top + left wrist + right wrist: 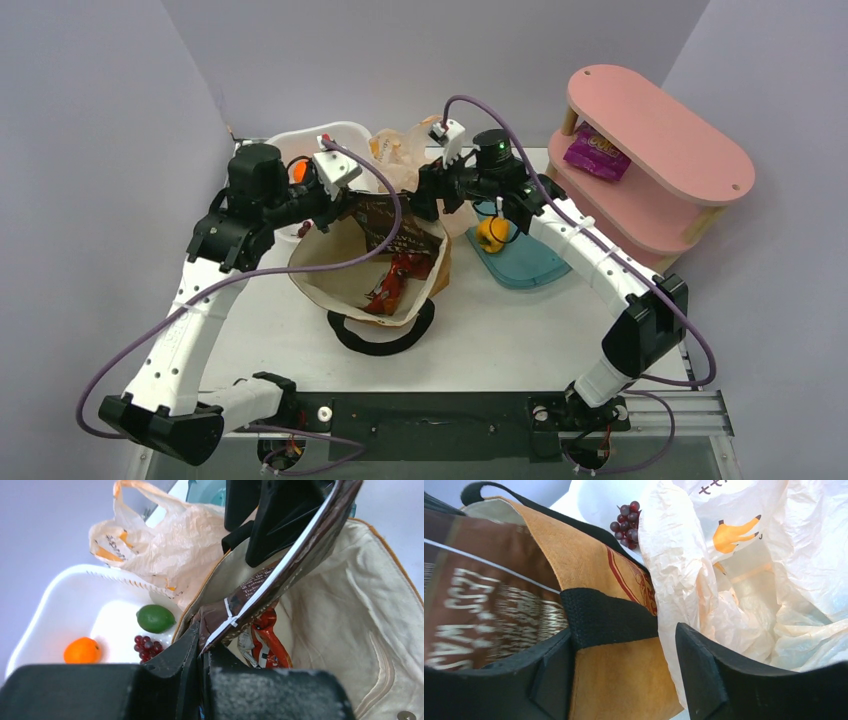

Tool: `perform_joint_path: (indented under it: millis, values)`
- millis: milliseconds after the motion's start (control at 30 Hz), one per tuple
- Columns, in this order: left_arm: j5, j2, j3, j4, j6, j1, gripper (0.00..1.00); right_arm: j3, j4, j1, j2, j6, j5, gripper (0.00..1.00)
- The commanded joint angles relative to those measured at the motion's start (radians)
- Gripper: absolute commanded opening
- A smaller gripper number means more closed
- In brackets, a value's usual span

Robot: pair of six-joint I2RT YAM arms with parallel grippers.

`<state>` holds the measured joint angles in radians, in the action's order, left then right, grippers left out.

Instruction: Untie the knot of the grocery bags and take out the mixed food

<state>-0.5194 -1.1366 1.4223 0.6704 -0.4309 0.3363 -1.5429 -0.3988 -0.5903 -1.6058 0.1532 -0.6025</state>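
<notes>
My left gripper should lift the dark brown snack bag and my right gripper should take its free edge [316, 542], because only the tote's strap [613, 619] and side are between my right gripper's open fingers, not the snack bag.
The mustard canvas tote [345, 275] stands open mid-table, its black strap [375, 340] on the table in front. My left gripper [345, 205] is shut on a corner of the dark brown snack bag [250, 587], which sticks up out of the tote. The red Doritos bag [270, 640] lies inside below it. My right gripper [624, 665] is open at the tote's far rim [589, 565], against its strap [609, 617]. The peach plastic bag [400, 150] slumps behind. Orange [82, 650], green fruit [156, 618] and grapes [146, 646] lie in the white tub [60, 595]. The yellow pepper [490, 235] sits on the teal tub [525, 262].
A pink two-level shelf [660, 130] stands at the right with a purple snack packet [597, 155] on its lower level. The white tub [330, 135] is at the back left, close to my left arm. Walls close in behind.
</notes>
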Motion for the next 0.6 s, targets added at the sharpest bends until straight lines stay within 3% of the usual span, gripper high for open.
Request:
perform_joint_path:
  millis: [0, 267, 567]
  values:
    - [0.036, -0.044, 0.051, -0.001, 0.071, -0.007, 0.0, -0.04, 0.112, 0.016, 0.082, 0.052, -0.001, 0.65]
    - [0.088, -0.122, 0.103, -0.058, 0.154, -0.008, 0.0, 0.039, 0.213, 0.06, 0.247, 0.087, -0.055, 0.75]
    - [0.062, -0.177, 0.214, -0.066, 0.203, -0.008, 0.0, 0.124, 0.148, -0.099, 0.255, -0.056, -0.004, 0.72]
